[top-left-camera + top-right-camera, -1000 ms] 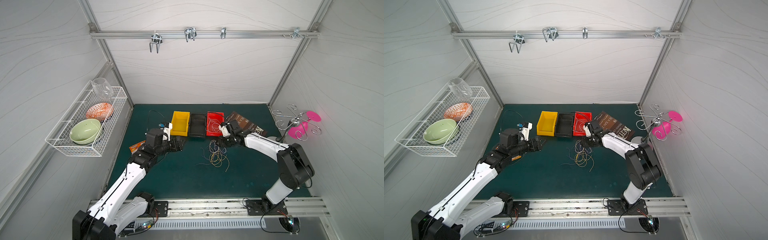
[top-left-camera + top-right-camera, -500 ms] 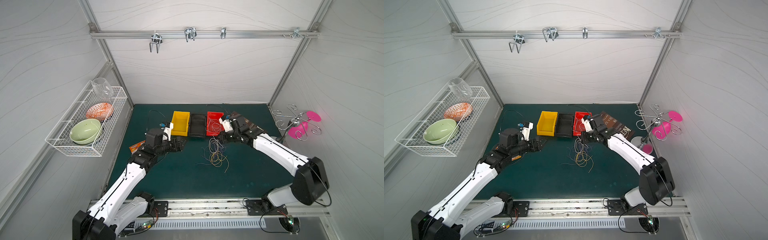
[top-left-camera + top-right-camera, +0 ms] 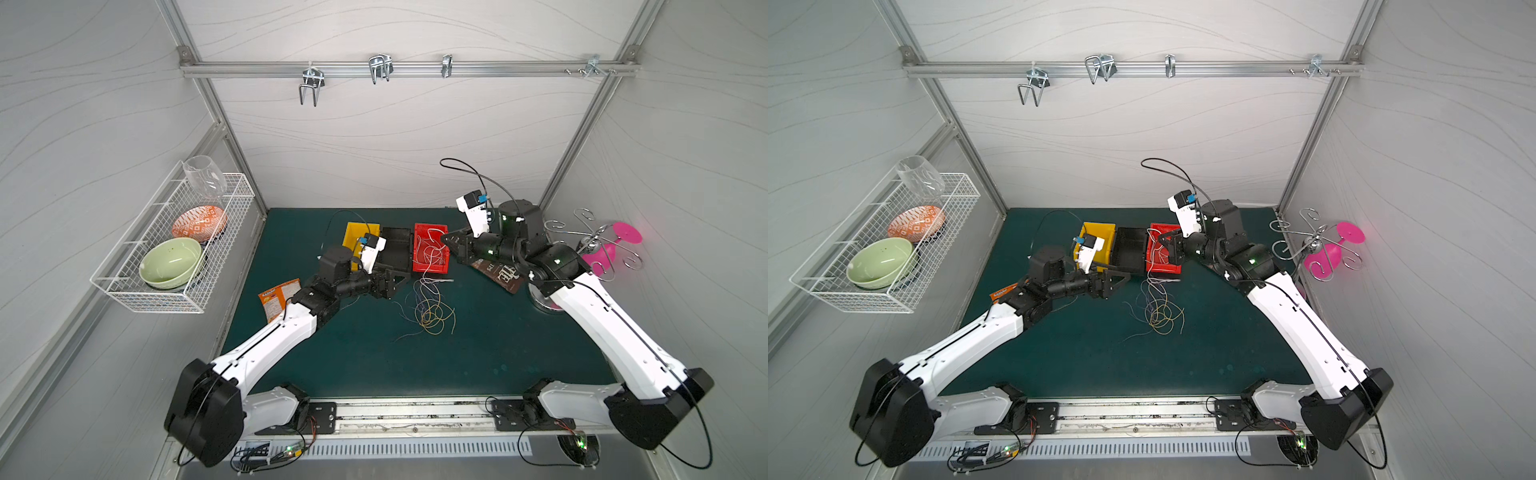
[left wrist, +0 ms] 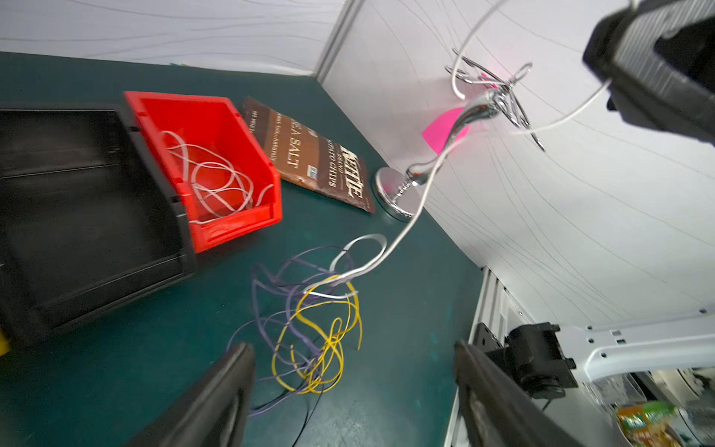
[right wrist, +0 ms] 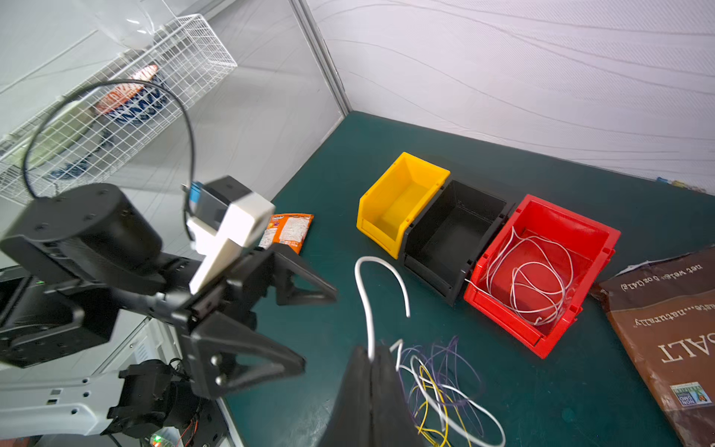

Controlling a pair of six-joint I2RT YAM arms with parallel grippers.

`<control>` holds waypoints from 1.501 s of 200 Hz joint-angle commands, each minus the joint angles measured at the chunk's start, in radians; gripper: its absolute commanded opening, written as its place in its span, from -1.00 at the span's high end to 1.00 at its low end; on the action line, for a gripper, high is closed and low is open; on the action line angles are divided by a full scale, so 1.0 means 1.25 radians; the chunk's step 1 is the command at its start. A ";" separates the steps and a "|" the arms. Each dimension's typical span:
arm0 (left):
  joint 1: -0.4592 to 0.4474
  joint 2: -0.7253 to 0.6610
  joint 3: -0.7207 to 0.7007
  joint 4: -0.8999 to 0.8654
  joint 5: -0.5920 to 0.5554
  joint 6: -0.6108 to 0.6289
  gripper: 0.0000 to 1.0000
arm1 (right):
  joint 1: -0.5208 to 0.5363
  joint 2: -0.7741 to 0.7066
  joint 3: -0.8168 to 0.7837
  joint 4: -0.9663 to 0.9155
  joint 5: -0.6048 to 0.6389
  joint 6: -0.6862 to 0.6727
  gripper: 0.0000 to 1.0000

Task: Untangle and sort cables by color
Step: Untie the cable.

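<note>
The white cable's lower loop [image 4: 336, 286] sits in the purple and yellow tangle, so the robot's left gripper should pull the cable while the tangle [image 3: 432, 312] stays on the table.
A tangle of purple, yellow and white cables [image 3: 432, 307] [image 3: 1160, 309] [image 4: 313, 329] lies on the green mat in front of the red bin [image 3: 431, 227] [image 5: 503, 313]. My right gripper [image 3: 446, 241] [image 3: 1163, 243] [image 5: 371, 358] hovers raised over that bin's near side, shut on a white cable [image 4: 418, 201] [image 5: 367, 294] that runs loosely down into the tangle. Several white cables [image 5: 530, 278] [image 4: 216, 182] lie inside the red bin. My left gripper [image 3: 399, 276] [image 3: 1117, 278] [image 4: 352, 348] is open and empty, low over the mat just left of the tangle.
A black bin [image 3: 397, 249] and a yellow bin [image 3: 353, 232] stand left of the red one. A brown chips bag [image 3: 498, 274] and a chrome stand with a pink glass [image 3: 598, 249] are at the right. An orange packet [image 3: 276, 299] lies left, under the wall basket [image 3: 174, 245].
My right gripper closed on the white cable at the tangle and lifted up and back, pulling the strand along. The left gripper opened slightly and moved right, toward the tangle.
</note>
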 commanded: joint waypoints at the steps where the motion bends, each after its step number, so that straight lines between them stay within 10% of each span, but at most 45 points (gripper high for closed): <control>1: -0.033 0.059 0.064 0.082 0.022 0.042 -0.69 | 0.005 -0.008 0.014 -0.005 -0.029 0.026 1.00; 82: -0.087 0.232 0.138 0.109 0.019 0.044 -0.45 | 0.005 -0.011 0.001 0.028 -0.032 0.062 0.99; 144: -0.093 0.293 0.180 0.105 -0.028 0.054 1.00 | -0.002 -0.034 -0.027 0.028 -0.003 0.071 0.91; 173: -0.092 0.254 0.154 0.079 -0.079 0.069 1.00 | -0.060 -0.056 -0.061 -0.008 0.001 0.059 0.78; 219: -0.084 0.122 0.113 -0.067 -0.206 0.127 1.00 | -0.205 -0.099 -0.194 -0.062 0.000 -0.003 -0.24; 300: -0.070 0.037 0.120 -0.143 -0.233 0.126 1.00 | -0.072 0.008 -0.545 0.402 -0.084 0.121 -0.44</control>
